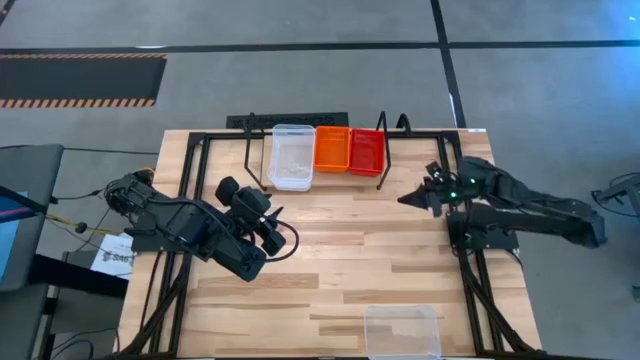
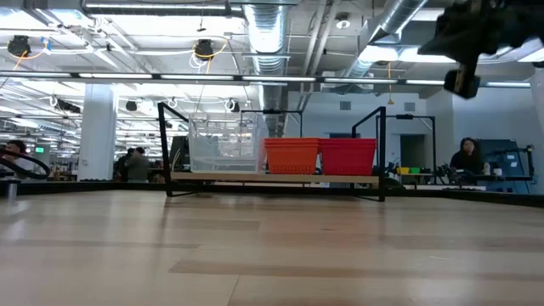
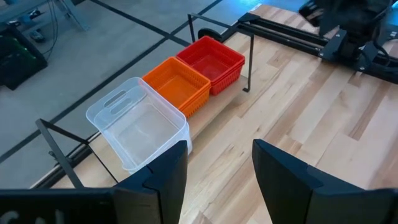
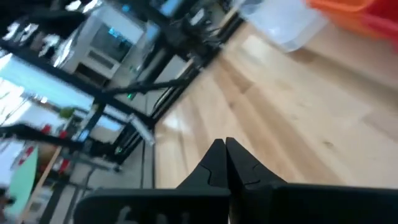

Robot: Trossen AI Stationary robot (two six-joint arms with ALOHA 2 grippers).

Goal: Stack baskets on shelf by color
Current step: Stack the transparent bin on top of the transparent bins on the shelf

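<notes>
My right gripper should keep moving toward the near clear basket, to its end rim point(image 1: 438, 328), until my opened fingers are on both sides of that rim, because open wood point(image 1: 422, 255) lies between the gripper and the basket.
On the shelf point(image 1: 384, 150) at the table's far edge stand a clear basket stack point(image 1: 292, 156), an orange stack point(image 1: 332, 149) and a red stack point(image 1: 367, 151), side by side. The low view shows the clear point(image 2: 223, 144), orange point(image 2: 292, 155) and red point(image 2: 348, 155) baskets on the shelf board. Another clear basket point(image 1: 402, 331) rests on the table's near edge. My left gripper point(image 1: 275, 226) hovers open, near the clear stack point(image 3: 138, 124). My right gripper point(image 1: 408, 199) is shut, empty, right of the shelf, raised above the table point(image 4: 226, 155).
A larger black tube frame point(image 1: 190, 170) runs along the table's left, right and far sides. Bare wooden tabletop point(image 1: 360, 250) lies between the arms and the near basket. People sit at desks in the room beyond the table point(image 2: 467, 157).
</notes>
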